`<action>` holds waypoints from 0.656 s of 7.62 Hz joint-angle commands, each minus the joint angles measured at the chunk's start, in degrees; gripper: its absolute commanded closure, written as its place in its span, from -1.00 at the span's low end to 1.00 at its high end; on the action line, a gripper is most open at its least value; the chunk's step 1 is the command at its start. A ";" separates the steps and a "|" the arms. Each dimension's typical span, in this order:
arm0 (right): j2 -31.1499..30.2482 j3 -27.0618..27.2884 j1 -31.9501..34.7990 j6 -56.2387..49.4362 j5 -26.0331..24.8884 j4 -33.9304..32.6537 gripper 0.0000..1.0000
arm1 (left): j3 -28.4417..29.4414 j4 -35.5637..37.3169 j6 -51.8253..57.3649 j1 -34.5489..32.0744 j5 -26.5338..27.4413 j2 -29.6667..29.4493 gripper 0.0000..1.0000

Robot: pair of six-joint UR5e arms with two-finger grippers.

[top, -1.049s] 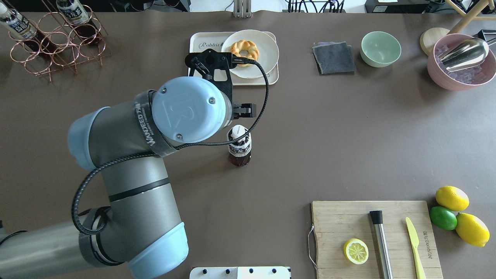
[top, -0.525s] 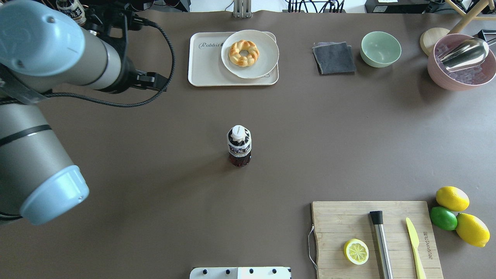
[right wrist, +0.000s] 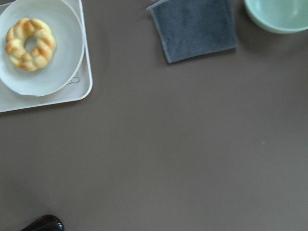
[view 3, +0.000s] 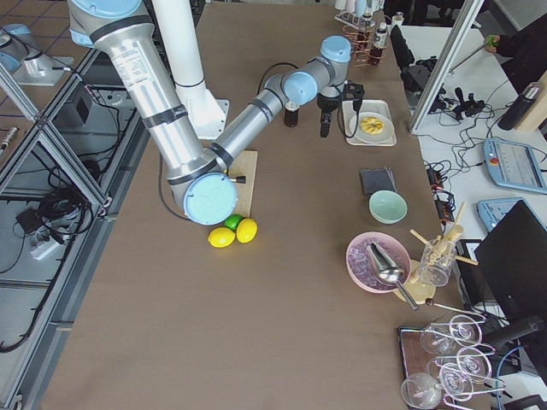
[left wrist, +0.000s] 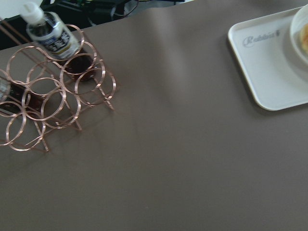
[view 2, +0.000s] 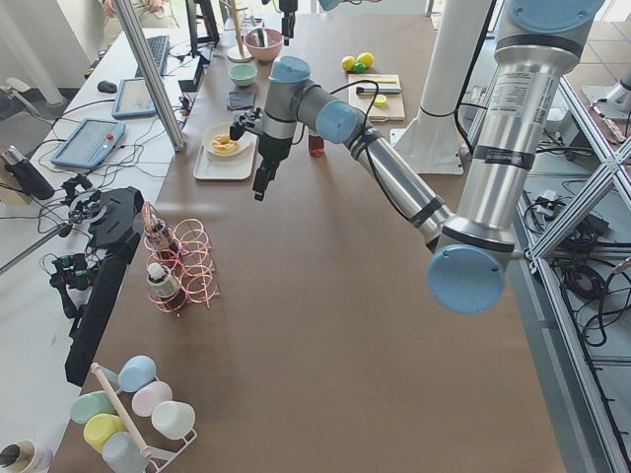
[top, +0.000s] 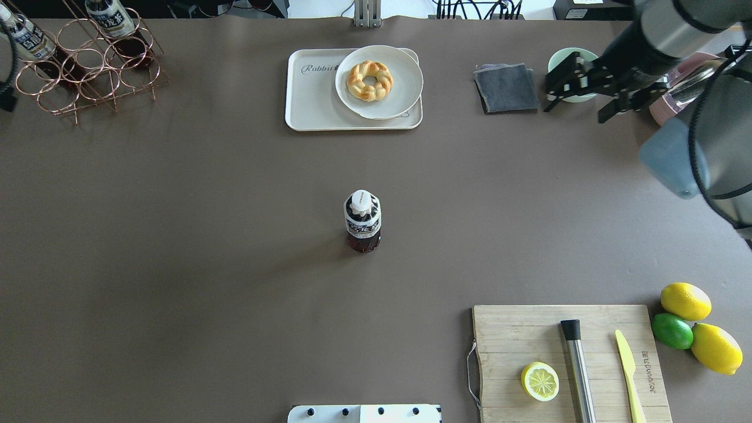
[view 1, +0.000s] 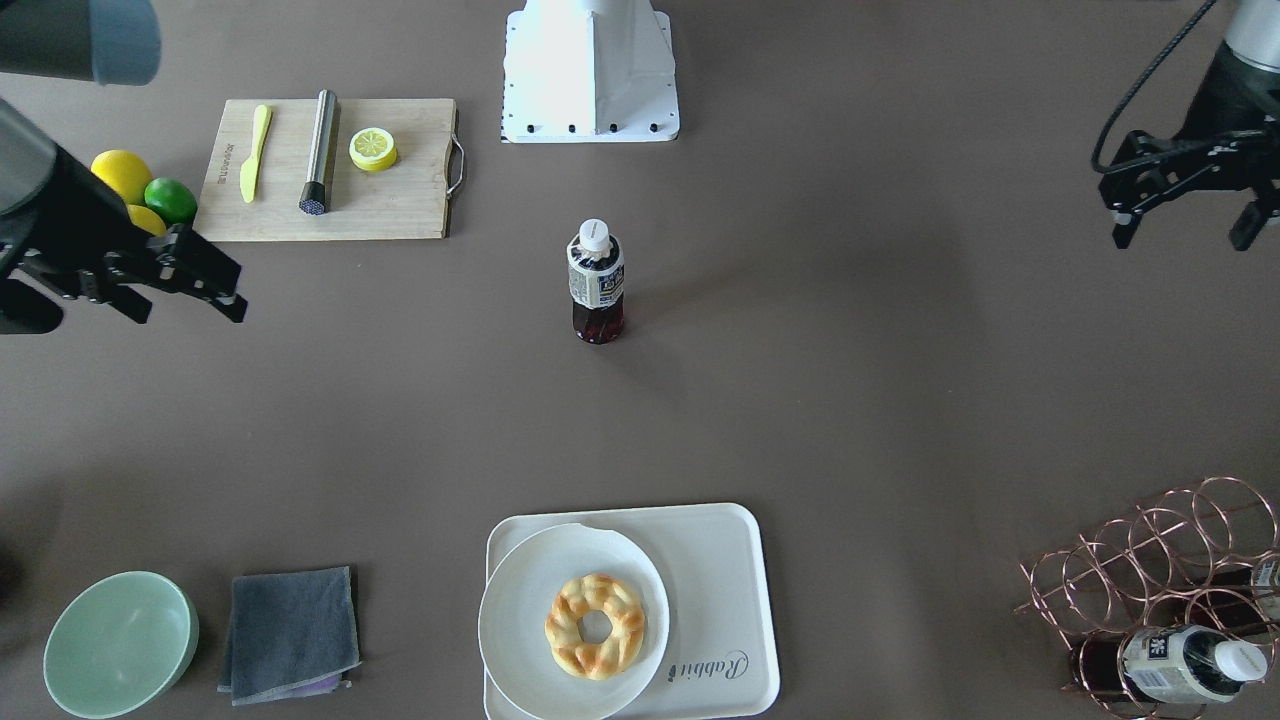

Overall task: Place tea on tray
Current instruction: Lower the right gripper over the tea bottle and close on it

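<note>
The tea bottle (view 1: 596,286) will come along whole and steady when the robot lifts it by the cap, because the white cap (view 1: 594,235) sits straight and closed.
The tea bottle (top: 362,220) stands upright and alone at the table's centre, with a white cap and dark liquid; it also shows in the front view (view 1: 596,280). The cream tray (top: 311,94) with "Rabbit" script lies at the far edge, and shows in the front view (view 1: 720,560) and left wrist view (left wrist: 269,62). My right gripper (top: 578,108) is open and empty, far right of the tray, near the green bowl. My left gripper (view 1: 1182,238) is open and empty, off to the table's left side near the rack.
A round white plate (top: 379,81) with a doughnut covers the tray's right half. A copper wire rack (top: 82,61) holds other tea bottles (top: 26,38). A grey cloth (top: 506,88), green bowl (top: 577,73), cutting board (top: 570,358), lemons and a lime sit on the right.
My left arm has pulled away from over the tea bottle to the left, almost out of the overhead view. My right arm has come in at the far right. The bottle has not moved.
</note>
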 commanded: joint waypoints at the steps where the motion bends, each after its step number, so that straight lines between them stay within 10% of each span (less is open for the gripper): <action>1: 15.76 -0.39 -16.81 14.28 -10.72 -6.86 -1.00 | 6.75 -0.54 21.94 -15.90 -5.05 8.01 -0.96; 5: 30.55 -5.71 -30.81 19.22 -24.95 -15.26 -1.00 | 11.34 -1.06 35.61 -26.58 -6.13 12.85 -0.96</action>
